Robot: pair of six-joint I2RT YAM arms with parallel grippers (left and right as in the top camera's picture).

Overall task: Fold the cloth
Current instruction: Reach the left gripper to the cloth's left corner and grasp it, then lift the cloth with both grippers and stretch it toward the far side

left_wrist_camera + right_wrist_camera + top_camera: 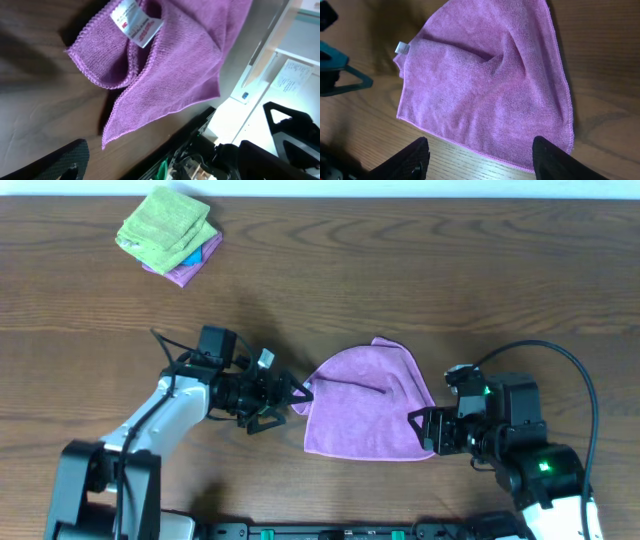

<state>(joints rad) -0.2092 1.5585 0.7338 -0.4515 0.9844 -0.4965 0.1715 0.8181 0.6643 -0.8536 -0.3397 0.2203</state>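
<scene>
My open left gripper should keep moving in until its fingers are on both sides of that corner (308,449), as the purple cloth's near corner (106,142) sticks out clear of the cloth's tagged fold.
A purple cloth (365,405) lies rumpled on the wooden table, partly folded, with a crease across its middle. My left gripper (292,398) is open at the cloth's left edge and holds nothing. In the left wrist view the cloth (170,65) shows a white tag (136,21) and a folded-over hem, and the jaws (175,165) are apart below it. My right gripper (422,430) is open at the cloth's lower right corner. In the right wrist view the cloth (490,85) lies just beyond the open fingers (482,162), its hem between them.
A stack of folded cloths (168,235), green on top with blue and purple under it, sits at the far left of the table. The table's front edge runs just below both arms.
</scene>
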